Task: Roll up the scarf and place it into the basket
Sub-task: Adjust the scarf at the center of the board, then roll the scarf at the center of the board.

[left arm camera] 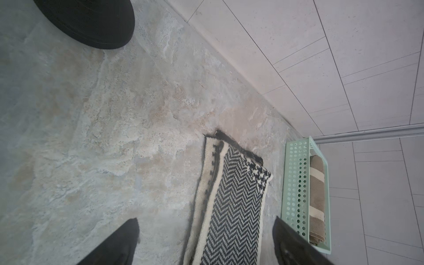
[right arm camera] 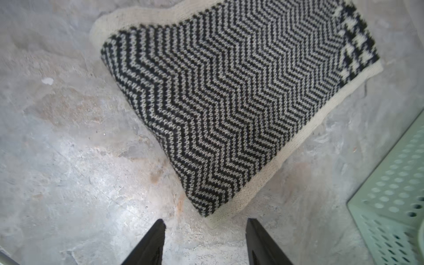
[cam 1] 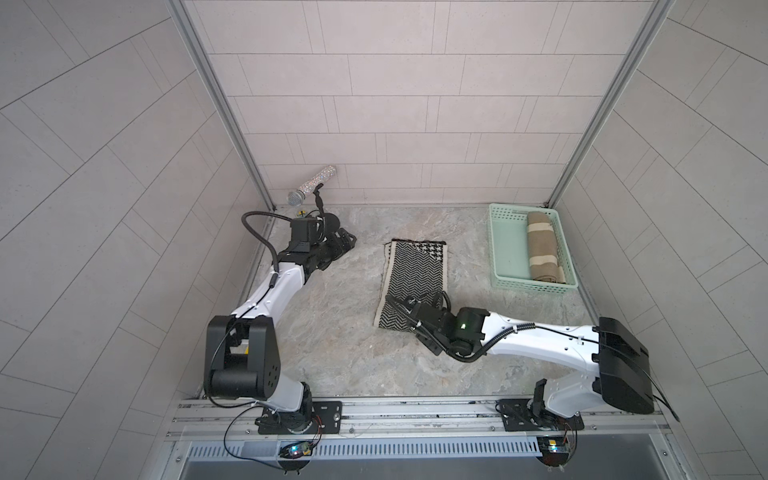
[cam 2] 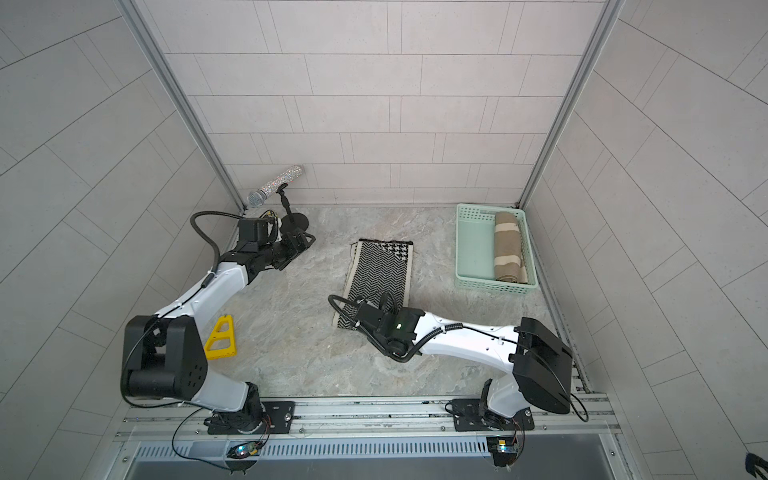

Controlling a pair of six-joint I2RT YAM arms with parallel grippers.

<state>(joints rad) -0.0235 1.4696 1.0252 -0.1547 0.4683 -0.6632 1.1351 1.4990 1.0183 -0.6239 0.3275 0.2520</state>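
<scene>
The robot's right gripper is at only the basket-side corner [right arm camera: 213, 215] of the scarf's near edge, so the left gripper should grab the opposite near corner [cam 1: 378, 324] before the robot rolls the scarf.
The scarf [cam 1: 415, 270], black-and-white zigzag knit with a cream border, lies flat and folded in the middle of the marble table in both top views [cam 2: 380, 270]. My right gripper [right arm camera: 205, 220] is open just short of the scarf's near corner [right arm camera: 229, 91], with only bare table between its fingers. My left gripper [cam 1: 347, 241] hangs open at the back left, well clear of the scarf [left arm camera: 234, 206]. The mint-green basket [cam 1: 536, 286] stands at the back right and holds a rolled tan cloth with cream stripes [cam 1: 544, 249].
A glittery microphone [cam 1: 311, 187] sits on a black stand just behind my left gripper; its round base [left arm camera: 87, 23] rests on the table. A yellow triangular part [cam 2: 222, 336] lies near the left arm. Tiled walls close in the back and both sides.
</scene>
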